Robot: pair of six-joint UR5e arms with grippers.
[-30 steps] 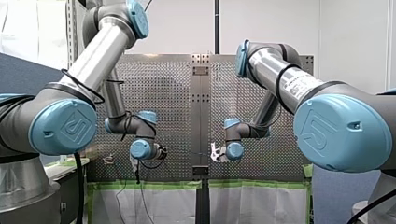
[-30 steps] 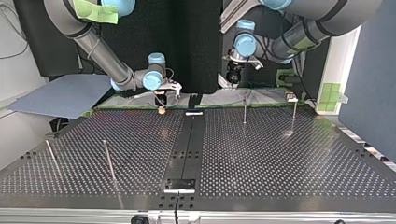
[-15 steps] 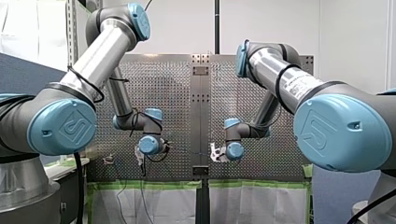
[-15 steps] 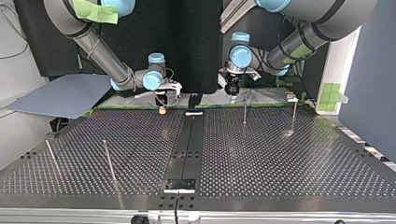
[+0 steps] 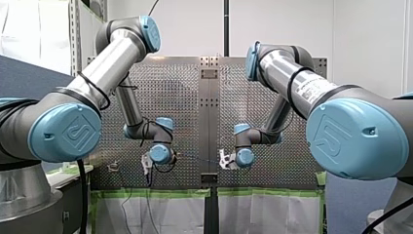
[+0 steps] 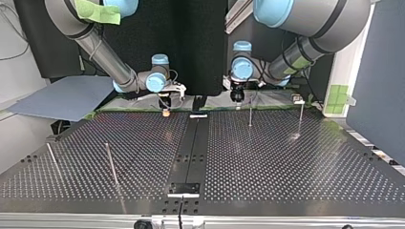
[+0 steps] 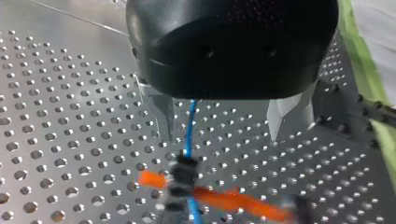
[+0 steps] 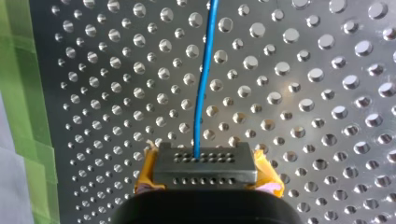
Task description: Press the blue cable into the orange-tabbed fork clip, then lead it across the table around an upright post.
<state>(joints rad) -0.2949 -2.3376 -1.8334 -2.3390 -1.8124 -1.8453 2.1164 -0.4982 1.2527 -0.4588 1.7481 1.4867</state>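
Observation:
My gripper will make the blue cable bend into a wide arc when I carry it across the table, since it runs in a smooth, slightly curved line.
In the left wrist view my left gripper stands open, its metal fingers apart just above the perforated table. The blue cable runs between them, close to one finger and untouched, down into a black fork clip with orange tabs just ahead. In the right wrist view my right gripper, with yellow pads, is shut on a grey connector block on the blue cable, which leads away over the plate. In the front view the thin cable spans from my left gripper to my right gripper.
Two upright posts stand at the top view's right, near my left gripper. Two leaning rods stand at its left. A small fixture sits at the far right edge, green tape along the table's border.
My left arm has swung toward the table's middle, carrying its open gripper leftward in the top view and lower. My right arm has not moved.

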